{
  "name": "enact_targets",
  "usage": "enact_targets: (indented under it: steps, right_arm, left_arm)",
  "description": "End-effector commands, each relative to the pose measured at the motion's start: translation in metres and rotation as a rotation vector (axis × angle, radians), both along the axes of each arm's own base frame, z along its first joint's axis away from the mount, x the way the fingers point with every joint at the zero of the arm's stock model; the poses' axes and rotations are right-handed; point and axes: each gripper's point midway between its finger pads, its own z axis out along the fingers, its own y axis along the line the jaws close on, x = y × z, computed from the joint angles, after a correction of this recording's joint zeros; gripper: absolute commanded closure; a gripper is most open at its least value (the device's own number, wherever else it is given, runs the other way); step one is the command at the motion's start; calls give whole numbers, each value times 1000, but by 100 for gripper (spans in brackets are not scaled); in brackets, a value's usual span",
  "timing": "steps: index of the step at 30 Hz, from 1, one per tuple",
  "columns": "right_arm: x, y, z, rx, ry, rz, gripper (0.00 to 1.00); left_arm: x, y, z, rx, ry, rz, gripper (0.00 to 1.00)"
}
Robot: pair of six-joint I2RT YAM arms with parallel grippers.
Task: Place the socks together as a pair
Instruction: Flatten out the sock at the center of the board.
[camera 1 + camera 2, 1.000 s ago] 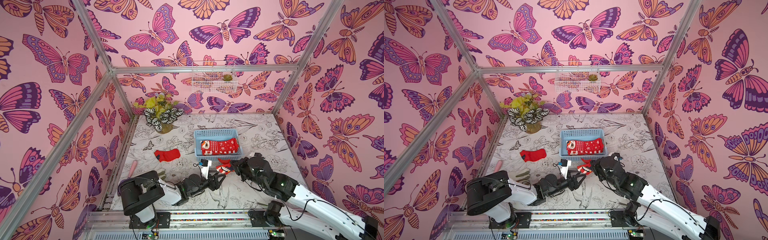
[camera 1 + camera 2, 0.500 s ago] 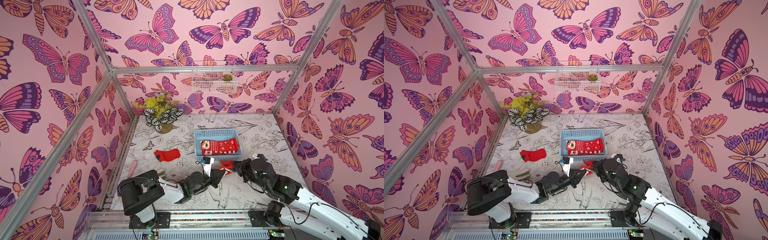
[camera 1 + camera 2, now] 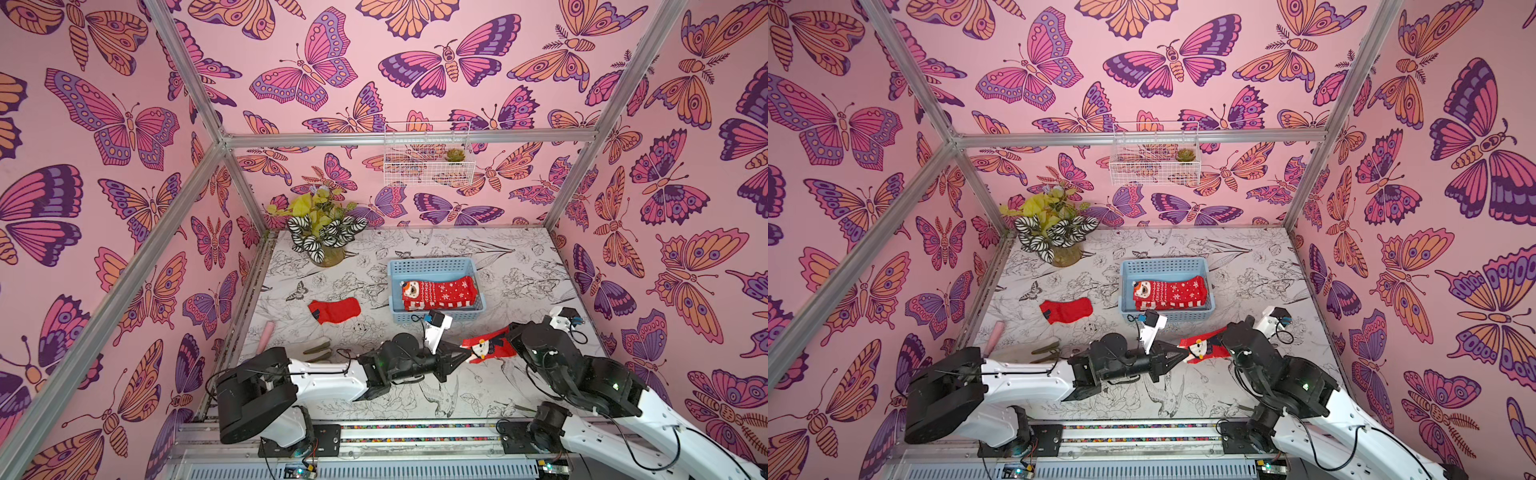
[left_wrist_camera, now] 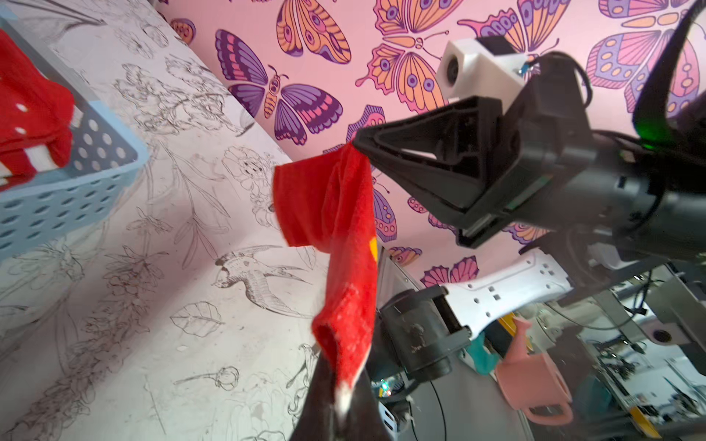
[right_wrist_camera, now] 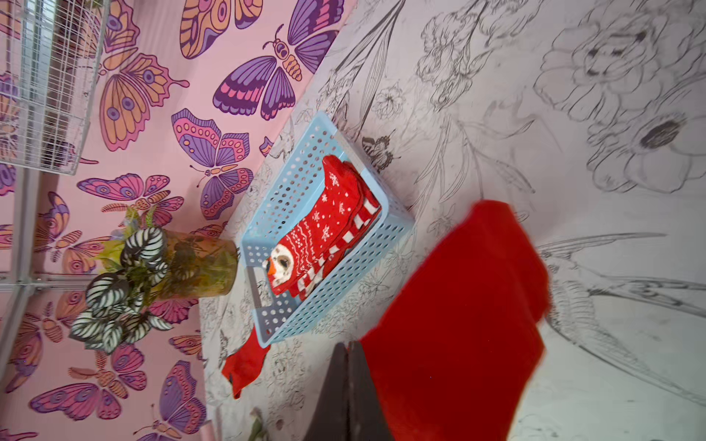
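Observation:
The sock (image 3: 491, 346) with the white-faced figure is hanging stretched between my grippers. Next, my left gripper pulls it straight and lays it flat, then gets the plain red sock (image 3: 336, 309).
A red sock with a penguin figure (image 3: 488, 347) (image 3: 1204, 348) hangs stretched above the table between my two grippers. My left gripper (image 3: 464, 353) (image 4: 340, 404) is shut on its white-tipped end. At the other end, my right gripper (image 3: 513, 334) (image 4: 361, 147) (image 5: 349, 355) is shut on a corner of the sock (image 4: 340, 229) (image 5: 458, 324). Another plain red sock (image 3: 334, 309) (image 5: 244, 366) lies flat on the table to the left. A stack of Santa-faced snowflake and striped socks (image 3: 440, 291) (image 5: 324, 229) fills the blue basket (image 3: 432, 262).
A cream glove with olive fingertips (image 3: 318, 349) and a pink stick (image 3: 266, 332) lie at the front left. A potted plant (image 3: 324, 232) stands in the back left corner. A white wire basket (image 3: 428, 158) hangs on the back wall.
My left gripper has gone from open to shut on the sock's end. The sock and both gripper tips have shifted to the right, and the sock now hangs taut between them.

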Motion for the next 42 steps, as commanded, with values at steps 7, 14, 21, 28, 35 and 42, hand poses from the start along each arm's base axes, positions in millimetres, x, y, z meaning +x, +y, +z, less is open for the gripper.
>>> enact_targets:
  steps: [7, 14, 21, 28, 35, 42]
  right_arm:
    - [19, 39, -77, -245, 182, 128, 67]
    - [32, 51, -88, -366, 225, 181, 57]
    - [32, 49, -110, -381, 256, 221, 58]
    - [32, 56, -142, -336, 269, 301, 59]
    - [32, 58, -169, -328, 325, 351, 59]
    - [35, 58, -193, -294, 386, 369, 60]
  left_arm:
    - [-6, 51, -99, 310, 326, 52, 100]
    - [16, 104, -135, 451, 440, 178, 100]
    - [12, 148, -149, 561, 464, 226, 94]
    - [28, 204, -153, 718, 452, 358, 38]
    - [45, 209, -131, 666, 443, 450, 32]
    - [53, 214, -117, 605, 429, 533, 32]
